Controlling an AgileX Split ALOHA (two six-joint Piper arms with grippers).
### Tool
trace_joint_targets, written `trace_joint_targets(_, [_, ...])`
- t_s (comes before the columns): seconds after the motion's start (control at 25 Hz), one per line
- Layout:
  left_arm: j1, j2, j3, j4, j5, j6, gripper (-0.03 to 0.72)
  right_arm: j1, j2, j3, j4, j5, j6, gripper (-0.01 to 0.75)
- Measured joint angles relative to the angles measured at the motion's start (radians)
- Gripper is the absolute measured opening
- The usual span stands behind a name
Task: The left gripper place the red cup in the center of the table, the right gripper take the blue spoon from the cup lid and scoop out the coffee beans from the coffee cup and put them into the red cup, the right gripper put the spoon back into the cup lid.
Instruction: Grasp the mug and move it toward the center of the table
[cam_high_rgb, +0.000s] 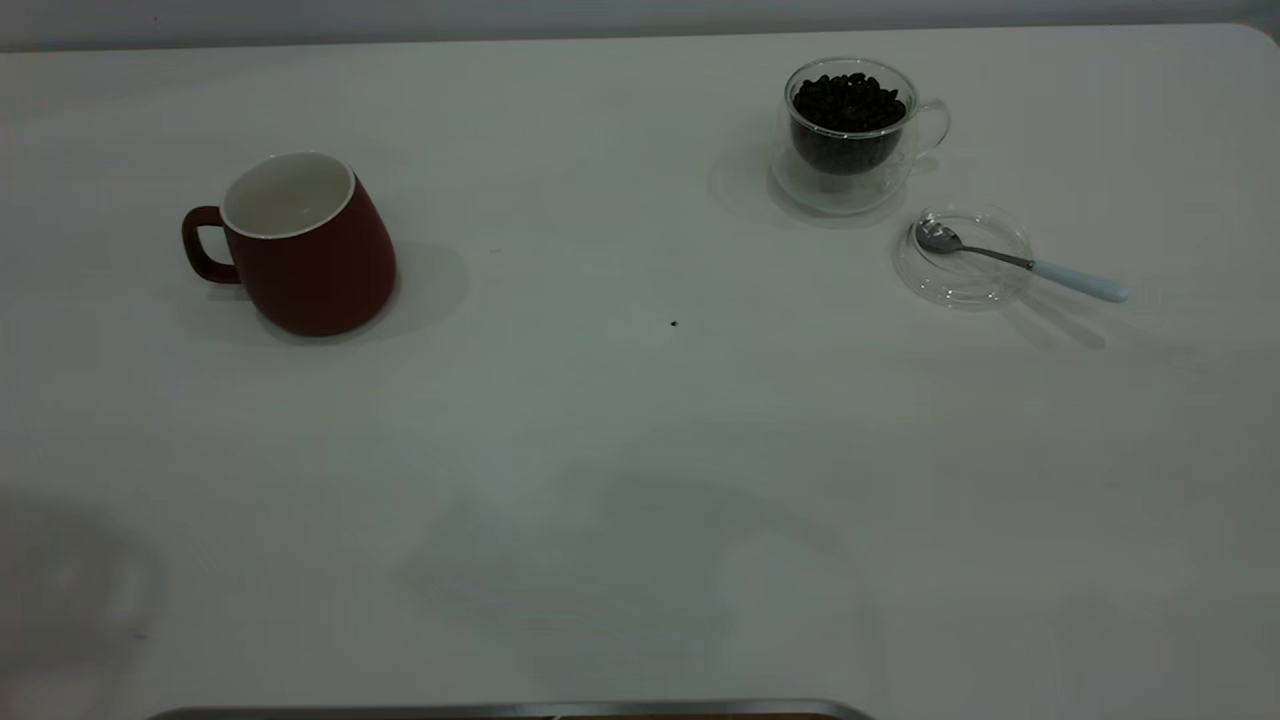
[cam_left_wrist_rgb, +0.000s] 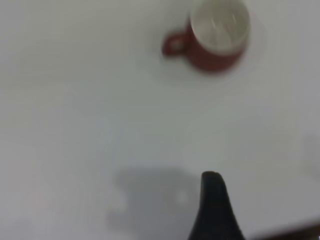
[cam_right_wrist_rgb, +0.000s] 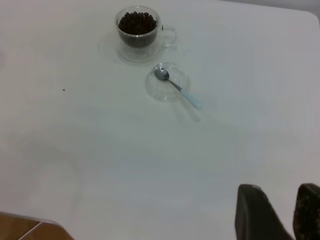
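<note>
I should keep reaching with my left gripper until its fingers straddle the cup's side (cam_high_rgb: 228, 199) next to the handle, because the red cup stands upright, its rim open and free (cam_high_rgb: 289, 194).
The red cup (cam_high_rgb: 300, 255) stands upright at the left of the table (cam_high_rgb: 640, 480), white inside, handle pointing left. In the left wrist view the red cup (cam_left_wrist_rgb: 215, 45) lies well ahead of my left gripper (cam_left_wrist_rgb: 270, 197); one dark finger (cam_left_wrist_rgb: 212, 205) shows, with wide bare table beside it. At the far right, the coffee cup (cam_high_rgb: 850, 135) holds the coffee beans (cam_high_rgb: 848, 100). Beside it the blue spoon (cam_high_rgb: 1000, 258) lies on the cup lid (cam_high_rgb: 975, 288), handle overhanging. My right gripper (cam_right_wrist_rgb: 280, 192) hovers far from the blue spoon (cam_right_wrist_rgb: 177, 89), slightly open and empty. Neither gripper shows in the exterior view.
A small dark speck (cam_high_rgb: 674, 323) lies near the table's middle. A metal strip (cam_high_rgb: 500, 711) runs along the near edge. The table's rounded corner (cam_right_wrist_rgb: 307, 15) is beyond the coffee cup (cam_right_wrist_rgb: 138, 27). A brown surface (cam_right_wrist_rgb: 25, 231) shows past the near edge.
</note>
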Motion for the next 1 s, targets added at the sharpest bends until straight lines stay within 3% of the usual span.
trace_joint_targets(0.08, [0.0, 0.089, -0.006, -0.036, -0.095, 0.013, 0.579, 0.0, 0.0, 0.0, 0.001, 0.0, 0.0, 0.237])
trace_joint_targets(0.24, [0.0, 0.297, -0.089, -0.049, -0.134, 0.07, 0.579, 0.0, 0.0, 0.0, 0.001, 0.0, 0.0, 0.239])
trace_joint_targets(0.52, [0.0, 0.642, -0.327, -0.064, -0.094, 0.155, 0.599, 0.0, 0.0, 0.0, 0.001, 0.0, 0.0, 0.239])
trace_joint_targets(0.8, [0.0, 0.941, -0.562, -0.206, -0.062, 0.307, 0.603, 0.0, 0.0, 0.0, 0.001, 0.0, 0.0, 0.239])
trace_joint_targets(1.0, [-0.011, 1.125, -0.728, -0.226, -0.003, 0.394, 0.592, 0.0, 0.0, 0.0, 0.001, 0.0, 0.0, 0.239])
